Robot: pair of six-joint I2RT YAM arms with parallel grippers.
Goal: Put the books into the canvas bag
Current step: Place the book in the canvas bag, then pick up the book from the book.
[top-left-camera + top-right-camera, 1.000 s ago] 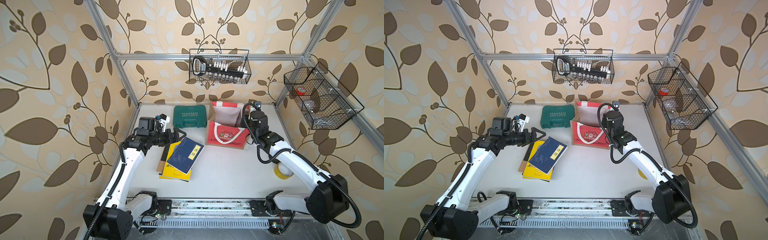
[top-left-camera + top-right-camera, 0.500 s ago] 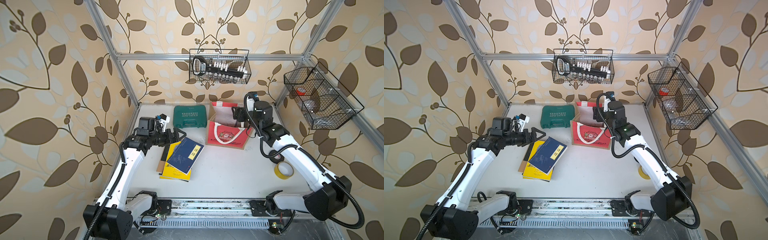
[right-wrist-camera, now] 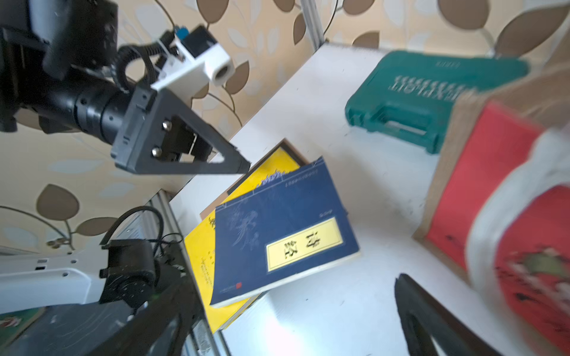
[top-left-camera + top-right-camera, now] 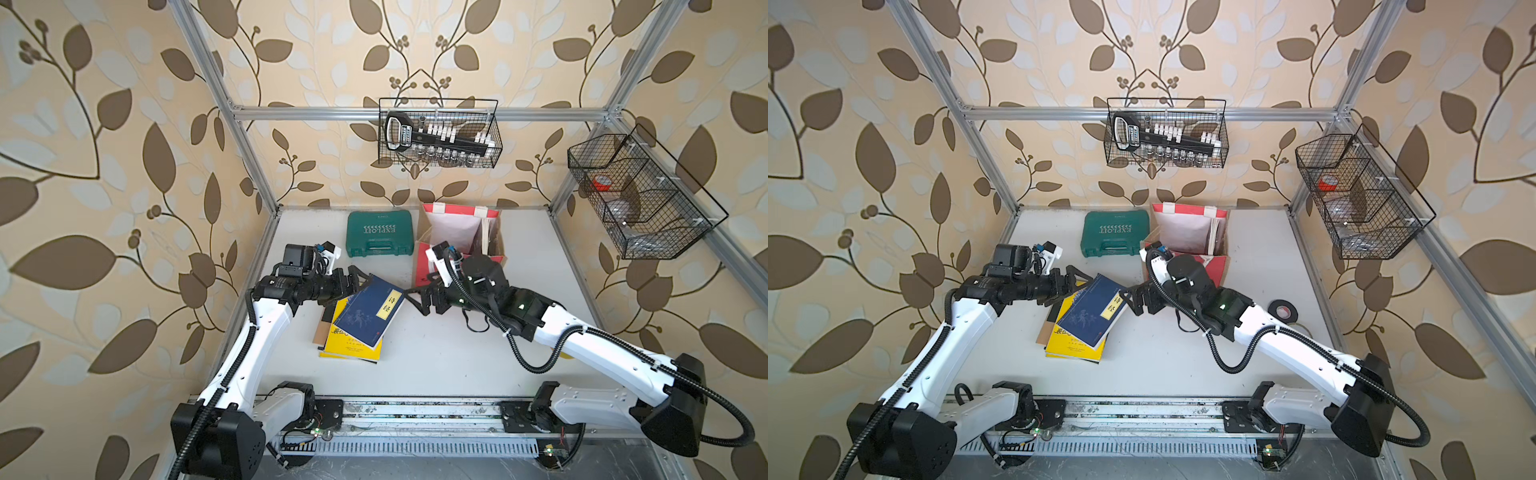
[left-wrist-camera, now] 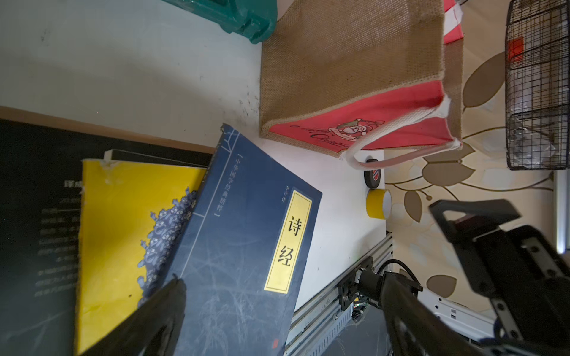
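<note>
The navy book's labelled edge point(image 4: 389, 322) sticks out freely past the yellow book, so the robot's right gripper should carry on moving closer until its fingers are on either side of that edge point(image 4: 398, 304), and then close.
A small stack of books lies left of the table's middle: a navy book point(image 4: 370, 313) point(image 4: 1092, 311) on top, a yellow one point(image 4: 349, 347) under it, a dark one point(image 5: 40, 197) at the bottom. The canvas bag point(image 4: 457, 232) point(image 4: 1187, 232) stands upright at the back, with thin books point(image 4: 488, 237) against its right inner wall. My left gripper point(image 4: 357, 280) point(image 5: 283, 283) hangs open over the navy book's far left corner. My right gripper point(image 4: 417, 297) point(image 3: 293, 280) is open and empty, its tips just right of the navy book, in front of the bag.
A green tool case point(image 4: 380, 232) lies left of the bag. Black wire baskets hang on the back wall point(image 4: 438, 133) and the right wall point(image 4: 640, 195). A black tape roll point(image 4: 1283, 309) and a yellow tape roll point(image 5: 378, 203) sit at the table's right.
My right arm has swung from the bag's mouth down and leftward to the navy book's right edge, its jaws spreading wider. The left arm has moved slightly toward the front, and the books have not moved.
</note>
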